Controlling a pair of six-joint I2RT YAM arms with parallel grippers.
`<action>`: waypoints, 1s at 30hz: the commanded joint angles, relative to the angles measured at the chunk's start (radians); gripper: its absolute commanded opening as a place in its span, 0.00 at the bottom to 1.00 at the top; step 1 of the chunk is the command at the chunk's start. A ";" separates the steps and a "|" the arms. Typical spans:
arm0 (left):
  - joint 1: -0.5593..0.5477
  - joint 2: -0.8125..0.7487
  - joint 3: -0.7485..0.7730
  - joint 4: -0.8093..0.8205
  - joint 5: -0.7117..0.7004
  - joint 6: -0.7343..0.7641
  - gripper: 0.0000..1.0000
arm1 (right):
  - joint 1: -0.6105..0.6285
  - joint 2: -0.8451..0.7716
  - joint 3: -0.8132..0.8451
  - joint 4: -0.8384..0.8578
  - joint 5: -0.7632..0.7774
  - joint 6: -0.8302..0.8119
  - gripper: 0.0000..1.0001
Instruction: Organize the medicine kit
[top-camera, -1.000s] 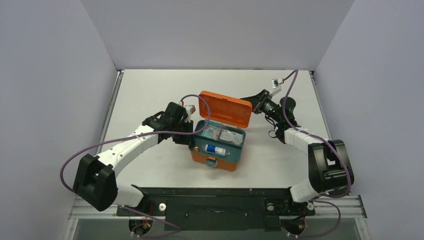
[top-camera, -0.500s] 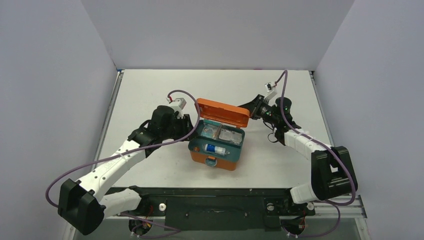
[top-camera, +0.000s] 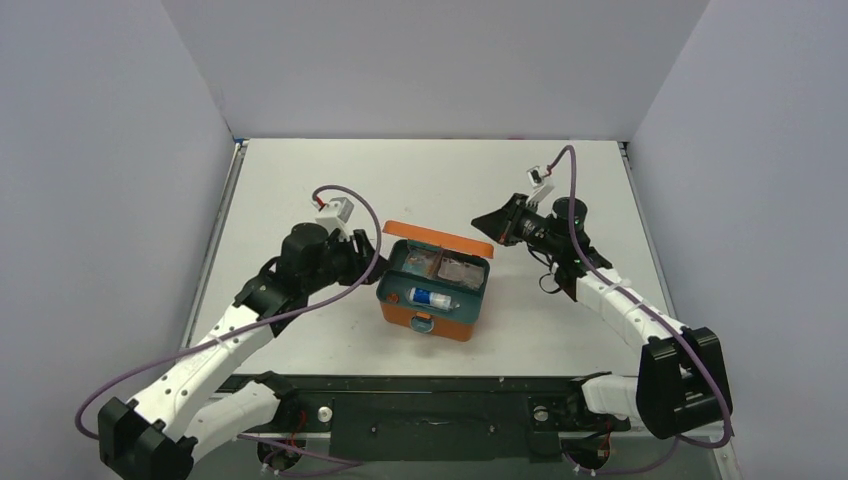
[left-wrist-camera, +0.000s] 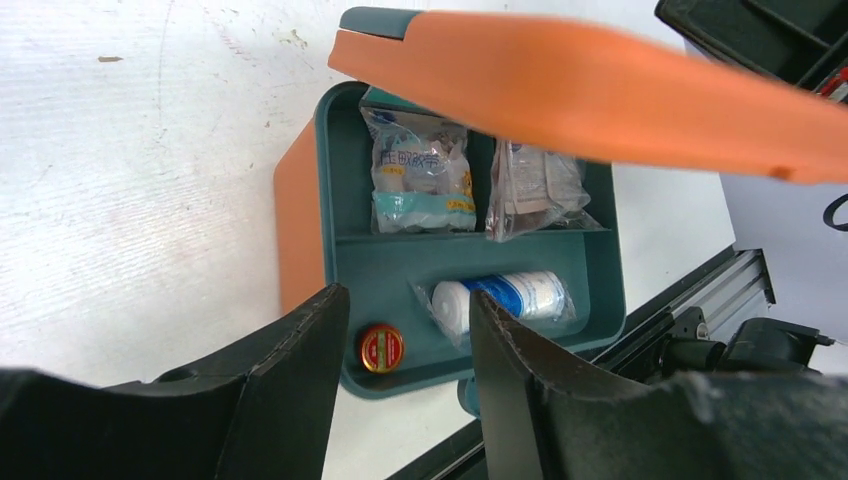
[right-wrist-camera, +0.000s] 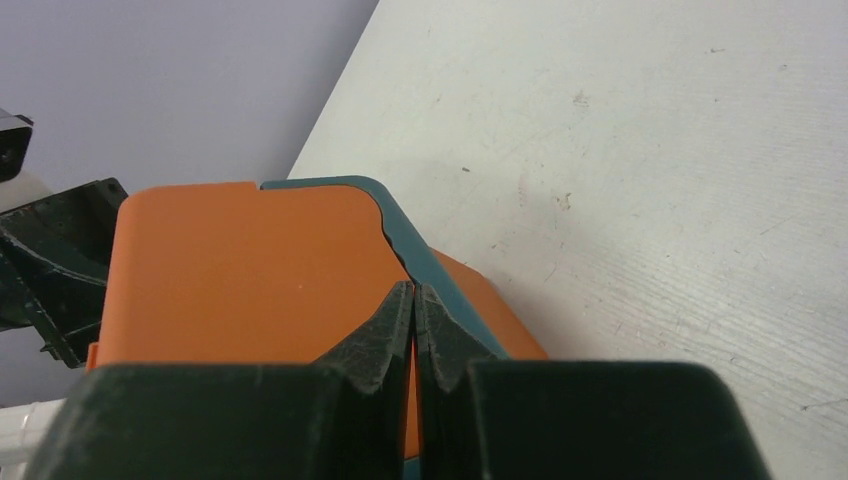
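Observation:
Next, I shut the box's lid with my right gripper and then push the box's near corner (top-camera: 468, 334) to turn the latch toward that gripper, because the teal latch (top-camera: 421, 323) faces the black frame.
The medicine kit (top-camera: 430, 322) is an orange box with a teal latch, standing mid-table. Its orange lid (top-camera: 438, 234) hangs half lowered over the teal inner tray (top-camera: 462, 288). The tray holds a bandage roll (left-wrist-camera: 510, 298), a small red tin (left-wrist-camera: 381, 347) and two sealed packets (left-wrist-camera: 420, 170). My left gripper (top-camera: 362, 250) is open and empty, just left of the box and above its left end (left-wrist-camera: 408, 293). My right gripper (top-camera: 487, 225) is shut, its tips against the lid's (right-wrist-camera: 250, 270) back right corner (right-wrist-camera: 413, 288).
The white table (top-camera: 300, 180) has raised rails on the left and right sides. A black frame (top-camera: 430, 395) runs along the near edge. Grey walls close in the back and both sides.
The lid has swung down from nearly upright to about half lowered over the tray. My right gripper followed it left and forward. My left arm rose, with a clear move to the left.

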 joint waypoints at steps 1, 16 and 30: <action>-0.002 -0.151 -0.046 -0.045 -0.040 -0.034 0.46 | 0.022 -0.065 0.035 -0.053 0.023 -0.058 0.00; -0.001 -0.336 -0.026 -0.224 -0.079 -0.035 0.53 | 0.147 -0.201 0.097 -0.334 0.157 -0.145 0.00; 0.024 -0.102 0.057 -0.116 -0.087 0.043 0.64 | 0.242 -0.465 0.018 -0.672 0.449 -0.079 0.18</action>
